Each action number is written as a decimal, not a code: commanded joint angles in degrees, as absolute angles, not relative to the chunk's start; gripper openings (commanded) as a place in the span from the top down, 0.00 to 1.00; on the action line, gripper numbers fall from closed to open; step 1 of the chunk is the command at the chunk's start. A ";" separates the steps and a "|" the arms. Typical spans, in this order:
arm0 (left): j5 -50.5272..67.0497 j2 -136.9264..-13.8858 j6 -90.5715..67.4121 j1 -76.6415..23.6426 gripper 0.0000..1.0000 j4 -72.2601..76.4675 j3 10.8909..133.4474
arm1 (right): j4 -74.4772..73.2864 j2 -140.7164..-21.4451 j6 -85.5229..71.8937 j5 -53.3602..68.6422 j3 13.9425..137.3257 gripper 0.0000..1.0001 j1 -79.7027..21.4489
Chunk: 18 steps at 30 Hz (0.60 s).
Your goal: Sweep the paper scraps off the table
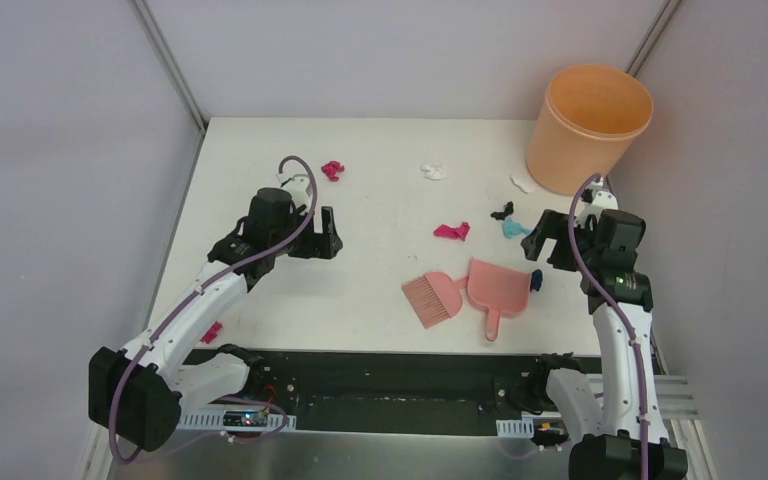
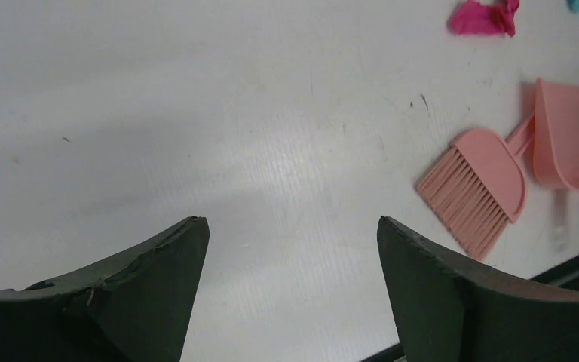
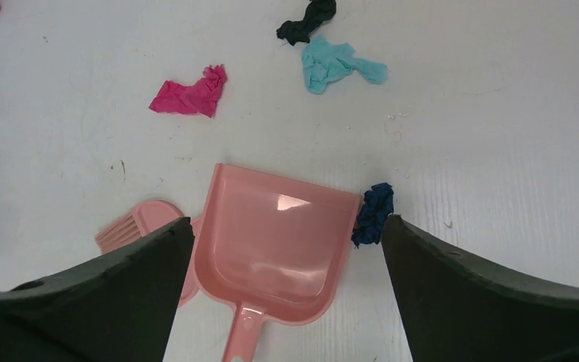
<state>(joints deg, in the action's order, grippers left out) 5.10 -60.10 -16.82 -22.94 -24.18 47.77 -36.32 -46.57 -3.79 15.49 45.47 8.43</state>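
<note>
The pink brush's handle (image 1: 461,283) is covered by the dustpan, but the bristles (image 1: 425,300) are free. My left gripper should go toward the bristles next until it closes on them.
Paper scraps lie scattered on the white table (image 1: 380,140): magenta ones (image 1: 332,169) (image 1: 451,231) (image 1: 211,331), white ones (image 1: 433,171) (image 1: 522,184), a black one (image 1: 502,211), a teal one (image 1: 513,229) and a dark blue one (image 1: 536,281). My left gripper (image 1: 316,238) (image 2: 289,220) hangs open over bare table left of the pink brush (image 1: 433,297) (image 2: 482,188). My right gripper (image 1: 550,245) (image 3: 287,219) is open above the pink dustpan (image 1: 497,287) (image 3: 271,241). The dark blue scrap (image 3: 373,213) lies against the pan's right edge, close to the right finger.
An orange bucket (image 1: 588,128) stands at the table's back right corner. Brush and dustpan lie side by side near the front middle. The black strip (image 1: 390,385) runs along the front edge. Grey walls enclose the table on three sides.
</note>
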 commanded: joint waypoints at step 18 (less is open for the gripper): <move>17.98 -69.08 -17.17 -32.52 0.21 -25.43 50.04 | -36.02 -45.65 1.66 28.11 46.58 0.00 9.85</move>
<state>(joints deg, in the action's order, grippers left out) 15.84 -67.26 -16.82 -28.49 -24.56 45.60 -35.90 -43.55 2.20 26.79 43.57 8.84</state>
